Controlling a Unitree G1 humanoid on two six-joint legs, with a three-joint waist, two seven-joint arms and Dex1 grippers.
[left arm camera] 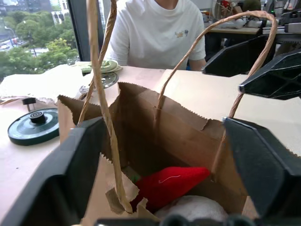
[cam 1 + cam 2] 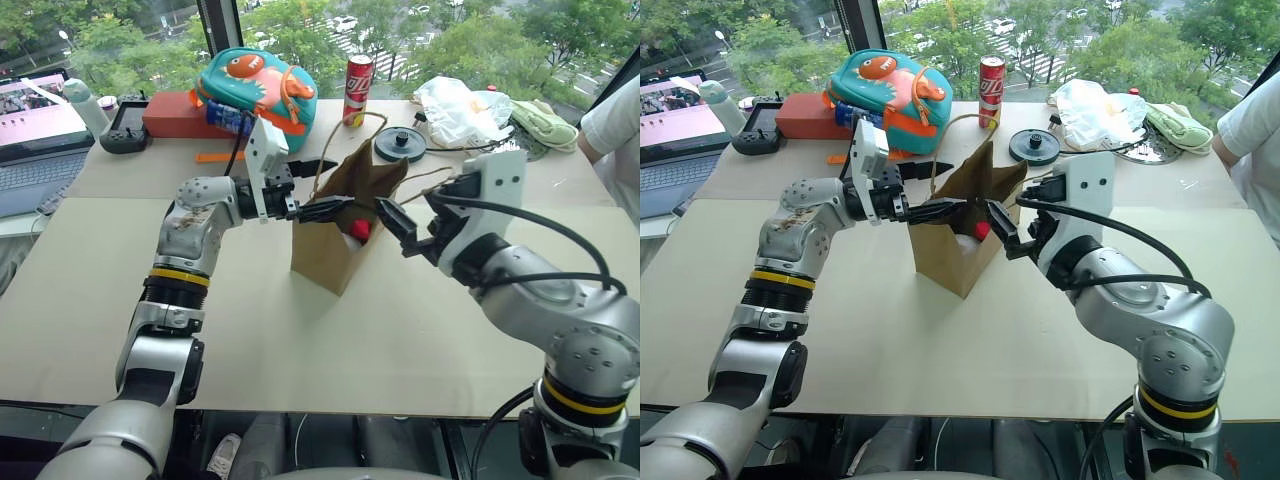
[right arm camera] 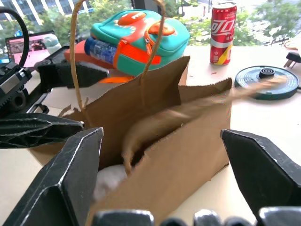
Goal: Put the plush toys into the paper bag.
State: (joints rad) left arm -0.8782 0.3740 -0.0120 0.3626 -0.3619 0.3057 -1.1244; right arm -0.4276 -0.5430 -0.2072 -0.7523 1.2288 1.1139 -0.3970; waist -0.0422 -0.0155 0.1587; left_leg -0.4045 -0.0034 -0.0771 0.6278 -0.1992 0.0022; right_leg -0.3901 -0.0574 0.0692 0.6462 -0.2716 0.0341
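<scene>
The bag's sides should stay tucked in when the robot turns the bag, because the paper bag's side panel creases inward (image 3: 181,88) at the bag's rim.
The brown paper bag (image 2: 330,250) stands open in the middle of the table, between my two grippers. Inside it lie the plush toys: the red chili-shaped one (image 1: 171,184) and, beside it, the pale grey one (image 1: 193,208). The red toy lies below the rim (image 2: 361,231). My left gripper (image 2: 322,188) is open at the bag's left rim, and one cord handle (image 1: 101,94) hangs between its fingers without being pinched. My right gripper (image 2: 418,205) is open at the bag's right rim, next to the other handle (image 2: 432,180). Neither gripper holds anything.
Along the far edge sit a teal-and-orange dinosaur backpack (image 2: 258,85), a red can (image 2: 358,90), a dark round disc (image 2: 400,143) and a white plastic bag (image 2: 460,110). A laptop (image 2: 35,130) and a controller (image 2: 125,130) are far left. A person (image 2: 615,130) sits at the right.
</scene>
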